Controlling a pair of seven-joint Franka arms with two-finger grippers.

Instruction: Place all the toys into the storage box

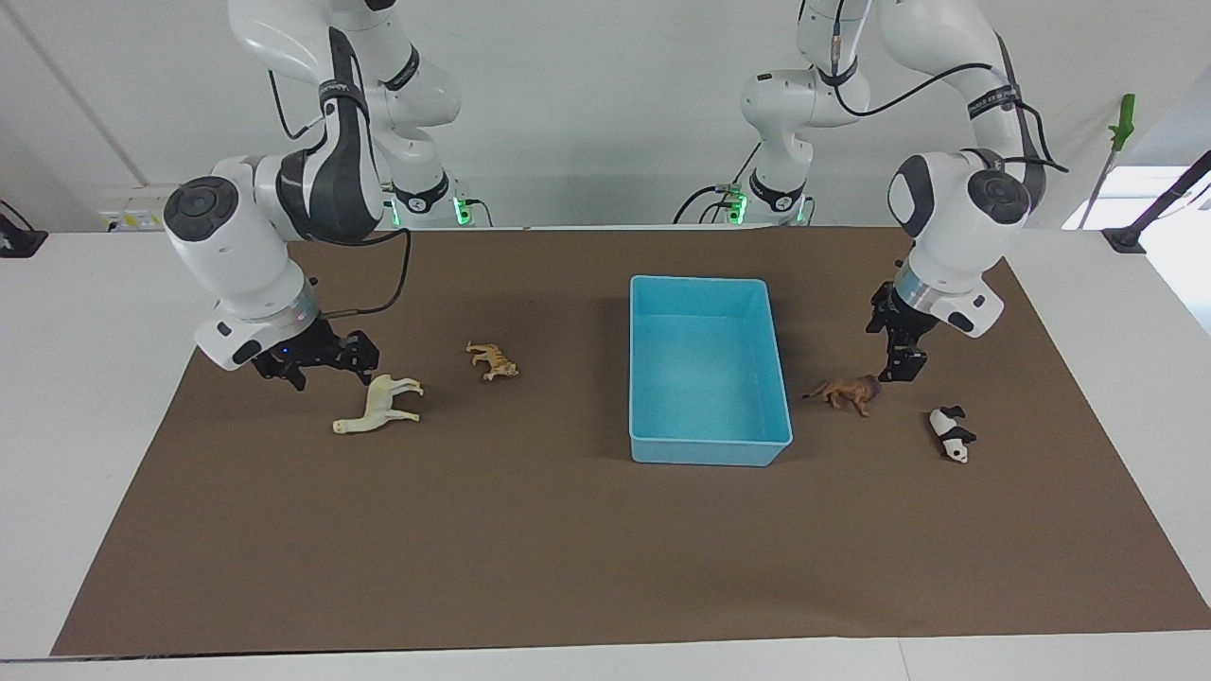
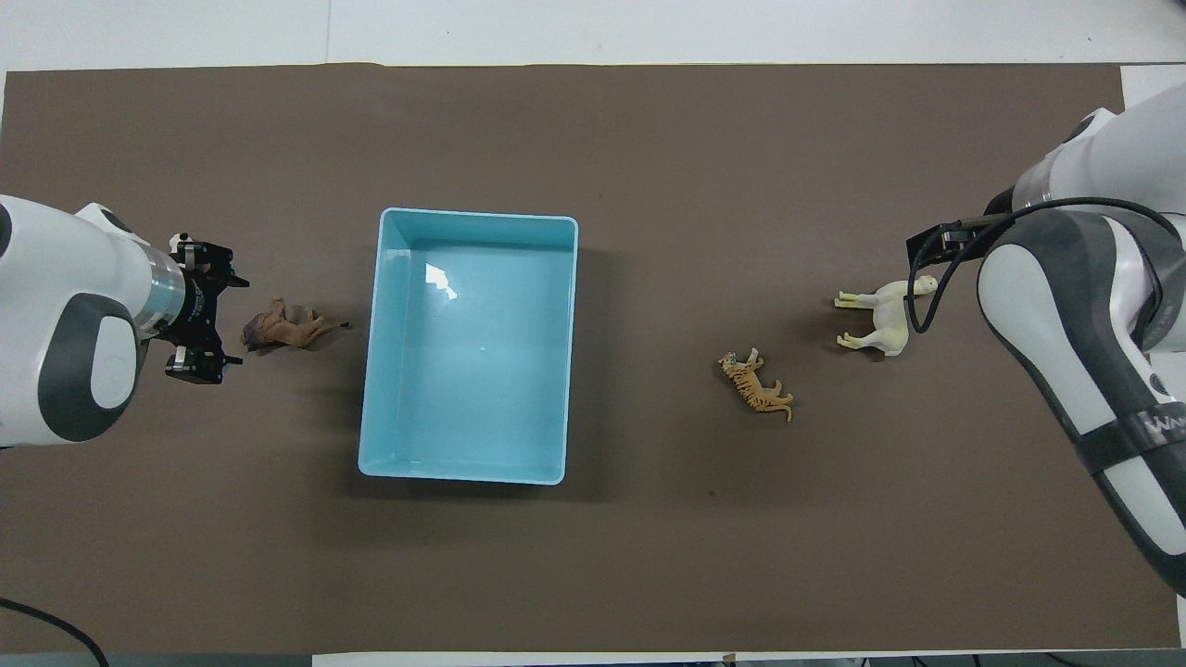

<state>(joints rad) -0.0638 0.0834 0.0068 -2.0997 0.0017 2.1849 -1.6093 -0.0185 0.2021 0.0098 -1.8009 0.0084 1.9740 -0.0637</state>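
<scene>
The left gripper's open fingers are lined up across the brown lion's narrow width (image 2: 273, 327), so the left gripper should keep going forward and down until it closes on the lion's body (image 2: 294, 327).
The light blue storage box (image 1: 710, 452) stands empty mid-mat; it also shows in the overhead view (image 2: 463, 474). The brown lion (image 1: 850, 391) (image 2: 285, 330) lies beside it toward the left arm's end. My left gripper (image 1: 903, 369) (image 2: 206, 313) is open and empty, low over the mat by the lion's head. The panda (image 1: 951, 433) lies by it; in the overhead view the left arm hides it. The cream llama (image 1: 380, 405) (image 2: 876, 317) and the tiger (image 1: 492, 360) (image 2: 756, 385) lie toward the right arm's end. My right gripper (image 1: 326, 367) is open and empty, well above the mat by the llama's head.
A brown mat (image 1: 568, 549) covers the white table (image 1: 76, 397) and bears all the things. A green-handled tool (image 1: 1121, 123) leans off the table at the left arm's end.
</scene>
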